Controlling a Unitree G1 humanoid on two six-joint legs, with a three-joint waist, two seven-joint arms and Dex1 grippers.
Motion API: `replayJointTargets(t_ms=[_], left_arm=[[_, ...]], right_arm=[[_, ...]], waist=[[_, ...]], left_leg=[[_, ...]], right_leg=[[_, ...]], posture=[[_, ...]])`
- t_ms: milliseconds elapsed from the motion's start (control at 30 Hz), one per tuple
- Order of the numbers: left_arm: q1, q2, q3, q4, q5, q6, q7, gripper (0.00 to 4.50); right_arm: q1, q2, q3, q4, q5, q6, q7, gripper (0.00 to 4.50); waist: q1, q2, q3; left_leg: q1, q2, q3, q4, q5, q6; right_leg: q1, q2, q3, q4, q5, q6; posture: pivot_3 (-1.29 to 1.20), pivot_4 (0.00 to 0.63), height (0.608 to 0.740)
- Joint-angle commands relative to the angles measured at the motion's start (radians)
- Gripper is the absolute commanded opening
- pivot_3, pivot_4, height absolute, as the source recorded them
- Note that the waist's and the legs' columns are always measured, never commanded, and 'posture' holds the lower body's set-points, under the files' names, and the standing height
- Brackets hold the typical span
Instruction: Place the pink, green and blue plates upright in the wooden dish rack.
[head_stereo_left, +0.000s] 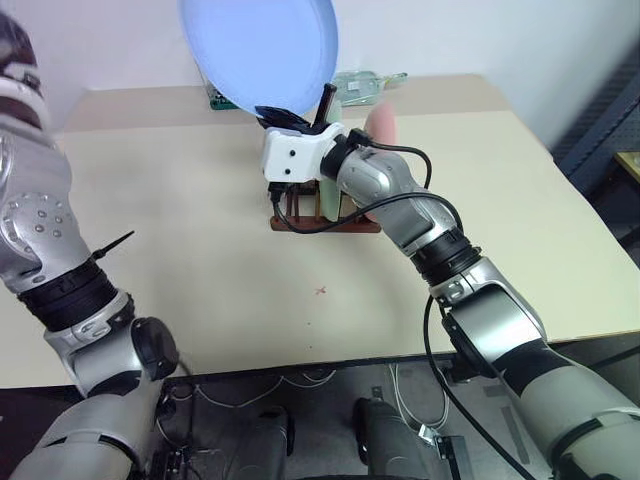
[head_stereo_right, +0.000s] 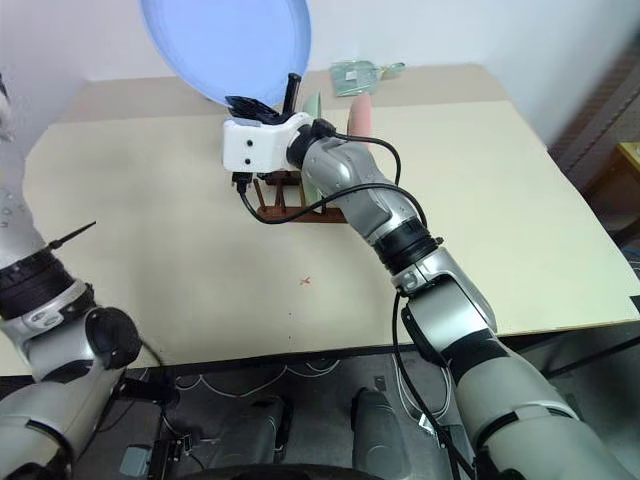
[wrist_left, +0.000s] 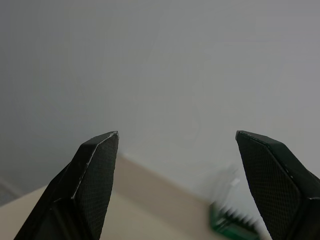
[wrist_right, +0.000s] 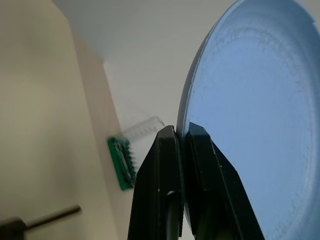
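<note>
The robot's right gripper should turn the light blue plate (head_stereo_left: 262, 50) edge-on and lower it into the dish rack's empty end (head_stereo_left: 284, 210), because the plate is broadside to the dish rack's slots.
My right gripper (head_stereo_left: 287, 119) is shut on the lower rim of the light blue plate (head_stereo_left: 260, 50) and holds it raised, tilted, above the wooden dish rack (head_stereo_left: 300, 218). The right wrist view shows both fingers (wrist_right: 200, 150) clamped on the plate's edge (wrist_right: 250, 125). The pale green plate (head_stereo_right: 312, 105) and the pink plate (head_stereo_left: 381, 125) stand upright in the rack, partly hidden behind my right forearm. My left gripper (wrist_left: 177, 134) is open with nothing between its fingers and faces the wall, well off to the left of the rack.
A green bit holder with a clear lid (head_stereo_left: 362, 83) lies at the table's far edge behind the rack. The beige table (head_stereo_left: 180, 240) has open surface left of and in front of the rack. A small red mark (head_stereo_left: 320, 291) sits near the middle.
</note>
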Motion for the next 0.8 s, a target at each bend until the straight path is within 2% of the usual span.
replayJointTargets(t_ms=[33, 133, 267, 500, 633, 800], left_arm=[[0.212, 0.058, -0.145, 0.037, 0.104, -0.021, -0.164, 3.84], [0.35, 0.048, -0.223, 0.053, 0.153, -0.09, -0.237, 3.84], [0.448, -0.02, -0.274, 0.072, 0.191, -0.161, -0.261, 3.84], [0.48, -0.058, -0.34, 0.051, 0.223, -0.232, -0.342, 3.84], [0.49, -0.088, -0.356, 0.053, 0.226, -0.242, -0.365, 3.84], [0.505, -0.103, -0.375, 0.034, 0.231, -0.246, -0.4, 3.84]], right_arm=[[0.019, 0.065, -0.12, -0.181, 0.218, 0.09, 0.067, 0.0], [0.06, 0.152, -0.221, -0.336, 0.469, 0.322, 0.126, 0.0], [0.13, 0.247, -0.309, -0.526, 0.744, 0.657, 0.11, 0.0], [0.16, 0.321, -0.387, -0.609, 0.951, 0.921, 0.01, 0.0], [0.117, 0.339, -0.474, -0.515, 1.021, 1.017, -0.083, 0.0], [0.067, 0.328, -0.53, -0.423, 1.058, 1.044, -0.115, 0.0]], waist=[[-0.002, 0.002, 0.0], [0.0, 0.001, 0.0], [0.008, 0.001, 0.0], [0.006, 0.001, 0.0], [0.004, 0.001, 0.0], [0.003, 0.002, 0.0]], left_leg=[[0.001, 0.0, 0.001, -0.001, 0.0, 0.0], [0.0, 0.0, -0.001, -0.003, -0.001, 0.003], [0.0, 0.001, -0.003, -0.003, -0.002, 0.003], [0.0, 0.001, -0.002, -0.004, -0.002, 0.003], [0.0, 0.001, -0.002, -0.004, -0.002, 0.003], [0.0, 0.001, -0.001, -0.005, -0.002, 0.003]], right_leg=[[0.0, 0.0, 0.001, 0.0, 0.0, 0.0], [-0.002, 0.0, 0.001, 0.001, 0.0, 0.0], [-0.002, 0.001, -0.001, 0.002, 0.0, -0.001], [-0.003, 0.0, -0.001, 0.002, 0.001, -0.002], [-0.003, 0.0, -0.001, 0.002, 0.001, -0.002], [-0.004, 0.0, -0.001, 0.002, 0.001, -0.002]], posture=[[0.0, 0.15, 0.74], [0.0, 0.15, 0.74], [0.0, 0.15, 0.74], [0.0, 0.15, 0.74], [0.0, 0.15, 0.74], [0.0, 0.15, 0.74]])
